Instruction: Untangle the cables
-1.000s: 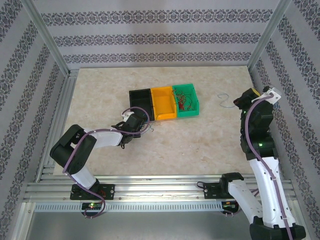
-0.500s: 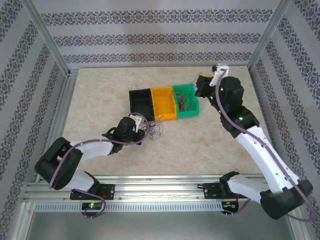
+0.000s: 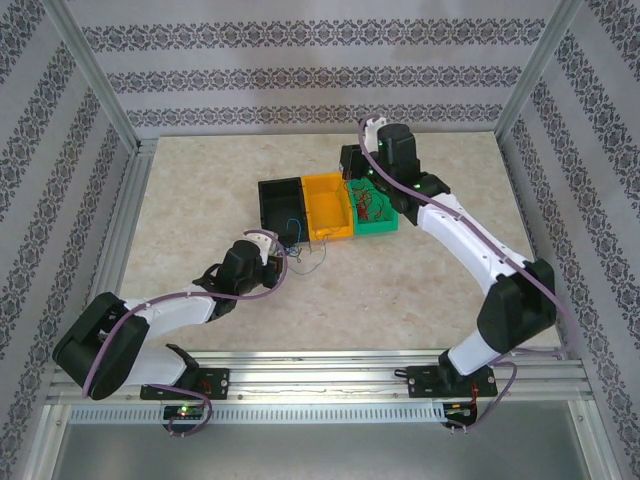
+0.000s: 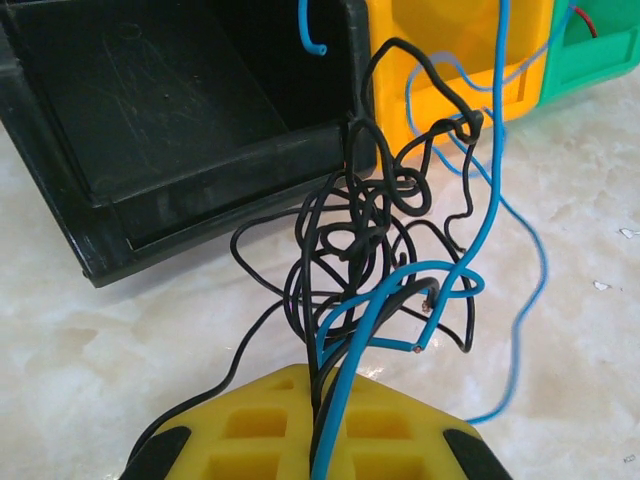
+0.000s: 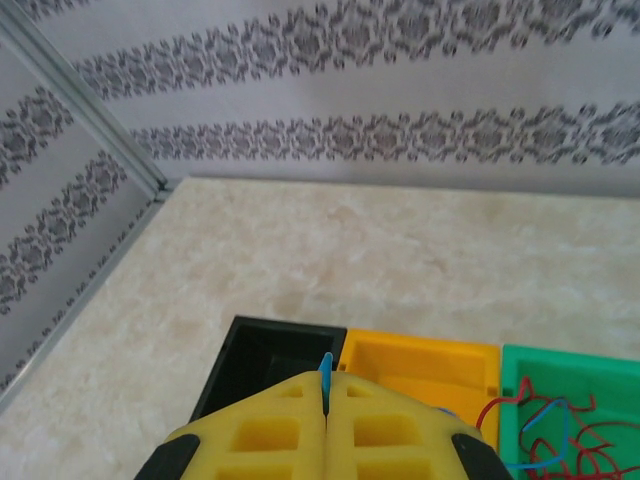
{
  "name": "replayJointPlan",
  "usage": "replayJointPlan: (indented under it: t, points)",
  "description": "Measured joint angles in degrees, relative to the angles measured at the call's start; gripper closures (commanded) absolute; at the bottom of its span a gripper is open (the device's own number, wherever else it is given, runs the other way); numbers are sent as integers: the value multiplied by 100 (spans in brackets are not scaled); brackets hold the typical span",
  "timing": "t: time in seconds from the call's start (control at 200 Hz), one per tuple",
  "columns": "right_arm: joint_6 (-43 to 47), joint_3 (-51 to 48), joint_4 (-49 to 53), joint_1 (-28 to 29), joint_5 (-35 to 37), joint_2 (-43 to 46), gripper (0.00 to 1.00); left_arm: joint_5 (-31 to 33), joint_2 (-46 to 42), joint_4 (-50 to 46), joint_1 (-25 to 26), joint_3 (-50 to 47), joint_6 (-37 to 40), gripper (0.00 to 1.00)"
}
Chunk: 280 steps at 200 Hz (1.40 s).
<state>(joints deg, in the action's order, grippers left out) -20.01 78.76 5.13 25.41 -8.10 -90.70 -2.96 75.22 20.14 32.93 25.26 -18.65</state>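
Observation:
Next, my right gripper moves back over the orange bin before it opens, because the blue cable hanging from it is over the green bin's red cables.
A tangle of thin black and blue cables rises from the table in front of the black bin; in the top view the cables lie just right of my left gripper. My left gripper is shut on several black strands and a blue one. One blue strand runs straight up out of the left wrist view. My right gripper hangs above the bins, and my right gripper is shut on a blue cable tip. More red and blue cables lie in the green bin.
Black bin, orange bin and green bin stand side by side mid-table. Metal frame posts and patterned walls close in the table on three sides. Bare table lies in front of the bins.
My right arm has swung from the right side of the table leftward to above the bins. My left gripper has shifted a little nearer, keeping the tangle.

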Motion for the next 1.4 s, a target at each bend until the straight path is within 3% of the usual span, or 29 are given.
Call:
replayJointPlan:
  t: [0.32, 0.849, 1.399]
  points:
    - [-50, -13, -4, 74, 44, -133, 98, 46, 26, 0, 0, 0, -2, 100]
    - [546, 514, -221, 223, 485, 452, 98, 46, 258, 2, 0, 0, 0, 100]
    - [369, 422, -238, 223, 374, -44, 98, 68, 269, 2, 0, -2, 0, 100]
